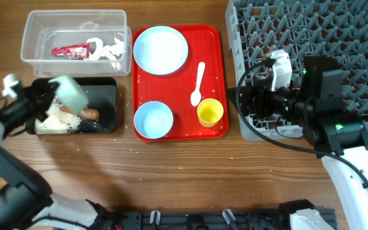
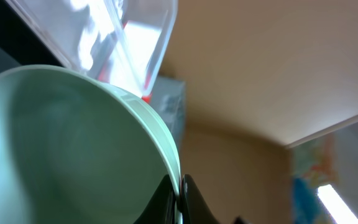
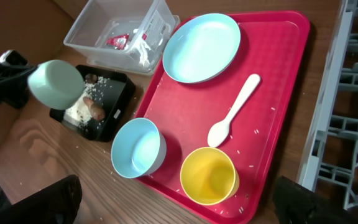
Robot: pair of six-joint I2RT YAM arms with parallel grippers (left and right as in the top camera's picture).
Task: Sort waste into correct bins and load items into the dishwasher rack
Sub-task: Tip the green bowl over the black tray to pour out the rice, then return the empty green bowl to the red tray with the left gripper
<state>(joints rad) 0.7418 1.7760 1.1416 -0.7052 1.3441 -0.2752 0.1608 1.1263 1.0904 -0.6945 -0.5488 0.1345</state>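
The pale green bowl [image 2: 98, 143] is empty, so the robot's left gripper should keep going to the open space [image 1: 153, 88] between the plate and second bowl and let it go there.
My left gripper [image 2: 180, 200] is shut on the rim of a pale green bowl [image 1: 69, 93], tipped over the black bin [image 1: 107, 89], which holds white rice [image 1: 55, 120], the carrot-like stick [image 1: 89, 114] and a brown lump [image 3: 92, 78]. The clear bin [image 1: 37, 29] holds the red wrapper [image 1: 70, 50] and white tissue [image 1: 110, 50]. On the red tray [image 1: 217, 76] lie the plate [image 1: 161, 49], second bowl [image 1: 153, 119], yellow cup [image 1: 209, 112] and white spoon [image 1: 198, 84]. My right gripper [image 3: 179, 205] is open and empty, above the left part of the grey rack [image 1: 312, 38], just right of the tray.
Loose rice grains [image 3: 263, 158] lie scattered on the tray and on the wooden table around it. The rack's edge [image 3: 347, 143] stands right of the tray. The right arm's cable loops in front of the rack.
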